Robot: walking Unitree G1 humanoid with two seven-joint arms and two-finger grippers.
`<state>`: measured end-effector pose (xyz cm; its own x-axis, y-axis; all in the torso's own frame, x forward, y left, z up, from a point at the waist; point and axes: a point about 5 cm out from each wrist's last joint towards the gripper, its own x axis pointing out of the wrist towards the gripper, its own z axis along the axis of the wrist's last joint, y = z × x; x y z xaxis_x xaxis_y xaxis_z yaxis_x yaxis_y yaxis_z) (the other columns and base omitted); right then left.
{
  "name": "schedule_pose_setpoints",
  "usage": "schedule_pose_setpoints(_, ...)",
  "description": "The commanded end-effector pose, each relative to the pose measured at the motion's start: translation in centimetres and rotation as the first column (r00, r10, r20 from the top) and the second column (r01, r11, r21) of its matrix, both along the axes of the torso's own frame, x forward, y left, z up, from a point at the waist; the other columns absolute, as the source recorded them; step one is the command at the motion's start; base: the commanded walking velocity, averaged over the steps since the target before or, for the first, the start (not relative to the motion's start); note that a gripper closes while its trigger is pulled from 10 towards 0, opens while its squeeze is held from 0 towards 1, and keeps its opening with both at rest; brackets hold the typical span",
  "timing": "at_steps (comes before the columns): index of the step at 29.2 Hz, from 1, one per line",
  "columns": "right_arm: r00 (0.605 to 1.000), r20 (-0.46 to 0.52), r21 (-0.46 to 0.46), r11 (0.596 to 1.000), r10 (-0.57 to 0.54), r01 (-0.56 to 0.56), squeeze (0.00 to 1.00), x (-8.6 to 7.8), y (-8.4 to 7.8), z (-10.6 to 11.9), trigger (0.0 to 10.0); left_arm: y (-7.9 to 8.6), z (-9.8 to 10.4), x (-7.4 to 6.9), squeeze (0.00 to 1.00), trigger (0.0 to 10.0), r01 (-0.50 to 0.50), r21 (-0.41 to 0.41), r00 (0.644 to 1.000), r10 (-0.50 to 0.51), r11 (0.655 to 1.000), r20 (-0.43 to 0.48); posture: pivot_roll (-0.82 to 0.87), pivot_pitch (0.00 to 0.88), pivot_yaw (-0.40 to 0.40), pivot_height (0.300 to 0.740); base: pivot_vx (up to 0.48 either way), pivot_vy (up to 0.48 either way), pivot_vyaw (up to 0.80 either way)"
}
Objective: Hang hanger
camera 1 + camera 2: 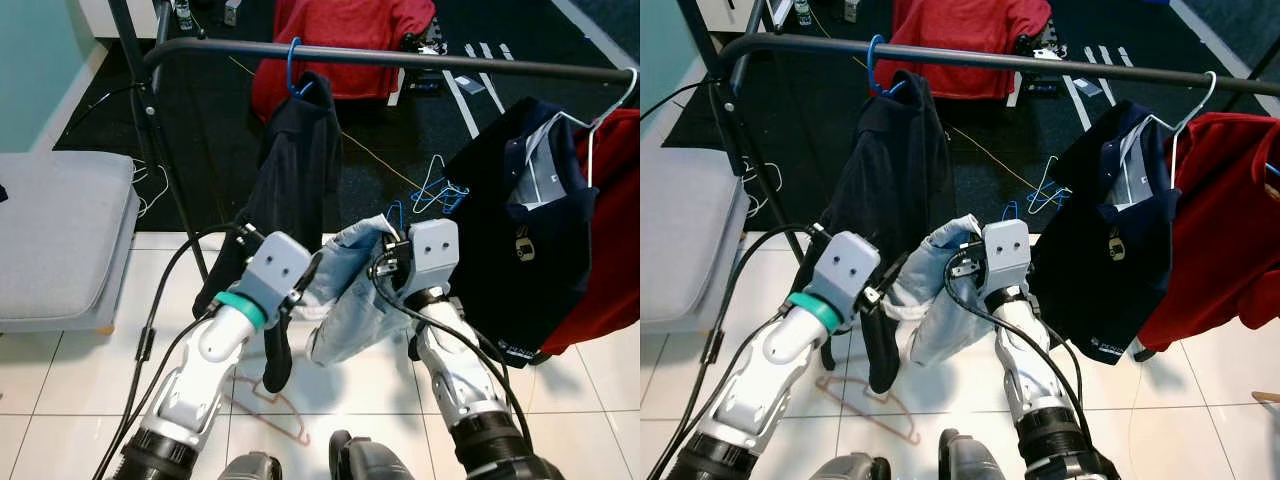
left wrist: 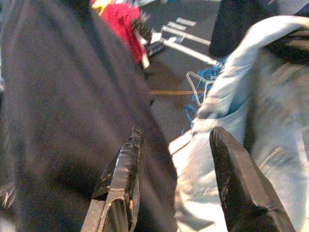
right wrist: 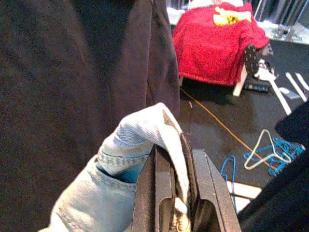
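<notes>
The blue hanger's hook rests over a clear part of the bar, so the dark garment will drag the hook toward the upright when I pull.
A black clothes rail runs across the top. A dark garment hangs from it on a blue hanger. My right gripper is shut on a fold of a light blue denim garment, held below the rail between the dark garment and a navy polo. A blue hanger lies on the floor behind the denim. My left gripper is open, with one finger against the dark garment and the other beside the denim.
The navy polo hangs on a white hanger beside a red garment. Loose hangers lie on the dark floor, and a pink hanger lies on the tiles. A grey cushion is at the left, beside the rack's upright.
</notes>
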<state>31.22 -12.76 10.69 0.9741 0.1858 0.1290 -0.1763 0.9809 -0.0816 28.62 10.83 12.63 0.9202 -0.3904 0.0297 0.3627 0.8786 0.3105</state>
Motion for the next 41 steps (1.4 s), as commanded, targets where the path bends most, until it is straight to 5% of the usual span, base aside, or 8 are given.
schedule_pose_setpoints(1,1.000,-0.009,-0.017,1.000,-0.015,0.015,0.00,-0.4,-0.4,-0.5,10.0,0.5,0.8,-0.1,0.00,10.0,-0.008,-0.067,1.000,0.008,0.998,0.004,-0.04,0.094,-0.014,0.740,0.000,0.000,0.00)
schedule_pose_setpoints(14,0.999,-0.006,-0.022,0.999,-0.039,0.039,0.00,-0.8,-0.7,-0.7,10.0,1.9,12.9,5.2,0.00,10.0,-0.157,-0.169,0.921,0.206,0.973,0.331,-0.06,0.095,0.004,0.740,0.000,0.000,0.00)
schedule_pose_setpoints(15,0.999,-0.003,-0.021,0.999,-0.040,0.040,0.00,-0.8,-0.6,-0.7,10.0,1.9,13.0,5.8,1.00,10.0,-0.176,-0.156,0.923,0.218,0.972,0.318,-0.06,0.097,0.008,0.740,0.000,0.000,0.00)
schedule_pose_setpoints(27,0.998,-0.009,-0.020,0.998,-0.067,0.067,0.00,-1.5,-1.1,-1.0,10.0,3.1,11.4,8.9,1.00,10.0,-0.323,-0.123,0.933,0.337,0.938,0.126,-0.08,0.120,0.026,0.740,0.000,0.000,0.00)
schedule_pose_setpoints(28,0.998,-0.008,-0.019,0.997,-0.069,0.069,0.00,-1.5,-1.1,-0.9,10.0,3.6,11.2,9.4,0.00,10.0,-0.359,-0.110,0.923,0.369,0.927,0.103,-0.08,0.123,0.030,0.740,0.000,0.000,0.00)
schedule_pose_setpoints(33,0.997,-0.003,-0.017,0.997,-0.073,0.073,0.00,-1.5,-1.1,-0.8,10.0,4.0,11.0,10.3,0.00,10.0,-0.295,-0.048,0.954,0.297,0.954,0.038,-0.08,0.121,0.036,0.740,0.000,0.000,0.00)
schedule_pose_setpoints(38,0.996,0.001,-0.012,0.996,-0.084,0.084,0.00,-1.3,-1.3,-0.7,10.0,4.2,11.1,10.7,0.00,0.8,-0.166,0.036,0.986,0.166,0.986,-0.013,-0.07,0.115,0.041,0.740,0.000,0.000,0.00)
schedule_pose_setpoints(41,0.996,0.006,-0.011,0.996,-0.085,0.085,0.00,-1.2,-1.2,-0.5,10.0,3.6,10.8,10.7,0.00,0.0,-0.132,0.064,0.991,0.133,0.989,-0.015,-0.08,0.112,0.040,0.740,0.000,0.000,0.00)
